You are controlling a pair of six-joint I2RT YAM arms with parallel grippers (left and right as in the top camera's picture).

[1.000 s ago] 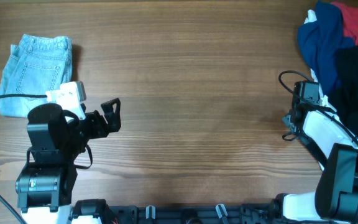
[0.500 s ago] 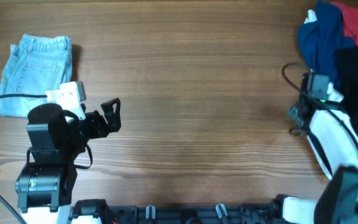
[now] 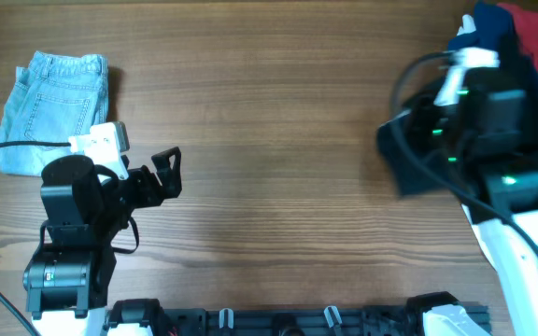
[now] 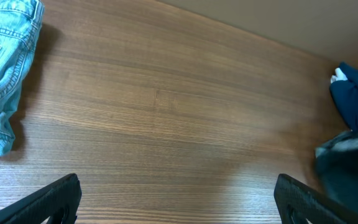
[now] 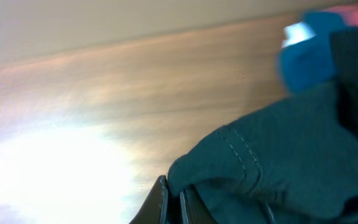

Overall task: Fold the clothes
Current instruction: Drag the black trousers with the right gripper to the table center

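Note:
The wooden table (image 3: 250, 93) is clear between the black garment and the denim, so my right gripper should continue to pull the garment toward the table's middle (image 3: 278, 140) and let go of it there.
The clothes lie in a pile at the far right: a black garment (image 3: 402, 170), a navy one (image 3: 489, 34) and a red one (image 3: 536, 28). My right gripper (image 5: 173, 202) is shut on an edge of the black garment (image 5: 278, 168) and holds it raised, left of the pile. In the overhead view the right arm (image 3: 479, 117) hides its jaws. The navy garment (image 5: 309, 53) with a white bit (image 5: 294, 32) lies behind. My left gripper (image 3: 166, 173) is open and empty over bare table; its fingers frame the wrist view (image 4: 179, 205).
Folded light-blue denim (image 3: 56, 105) lies at the far left, just behind the left arm, and also shows in the left wrist view (image 4: 5, 74). The wooden table (image 3: 278, 140) stretches between the two arms. A black cable (image 3: 395, 103) loops off the right arm.
My right arm has risen toward the overhead camera and swung left, pulling an edge of the black garment out of the pile over the table. The left arm has not moved.

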